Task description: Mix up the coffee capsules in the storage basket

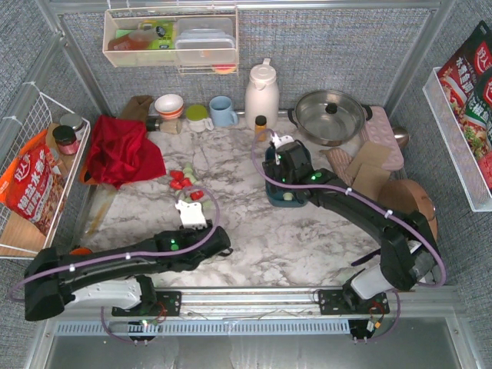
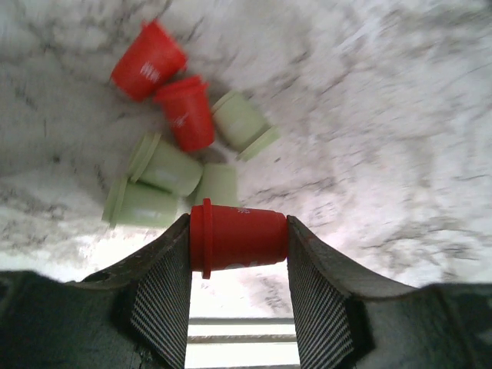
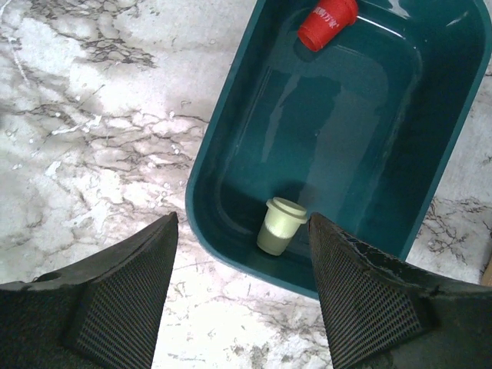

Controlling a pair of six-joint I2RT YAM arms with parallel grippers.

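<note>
My left gripper carries on bringing the capsule to my right gripper, which is open, until the right fingers hold it. The red capsule's side (image 2: 240, 238) is free.
My left gripper (image 2: 238, 257) is shut on a red coffee capsule (image 2: 238, 237) lying sideways between its pads, just above the marble table. Beyond it lie loose capsules: two red (image 2: 149, 60) and several pale green (image 2: 165, 165). From above, that gripper (image 1: 195, 201) sits at the near end of the capsule pile (image 1: 181, 178). The dark teal storage basket (image 3: 223, 138) holds one green capsule (image 3: 280, 225) standing by its near wall and one red capsule (image 3: 327, 21) at the far end. My right gripper (image 3: 242, 221) hangs open over the basket's near rim, empty; the top view shows it (image 1: 278, 146) above the basket (image 1: 270, 192).
Along the back stand a white thermos (image 1: 261, 92), a small amber bottle (image 1: 261, 125), a blue mug (image 1: 223, 111), bowls and a steel pot (image 1: 330, 115). A red cloth (image 1: 119, 150) lies left of the pile. Wooden boards (image 1: 377, 173) lie right of the basket.
</note>
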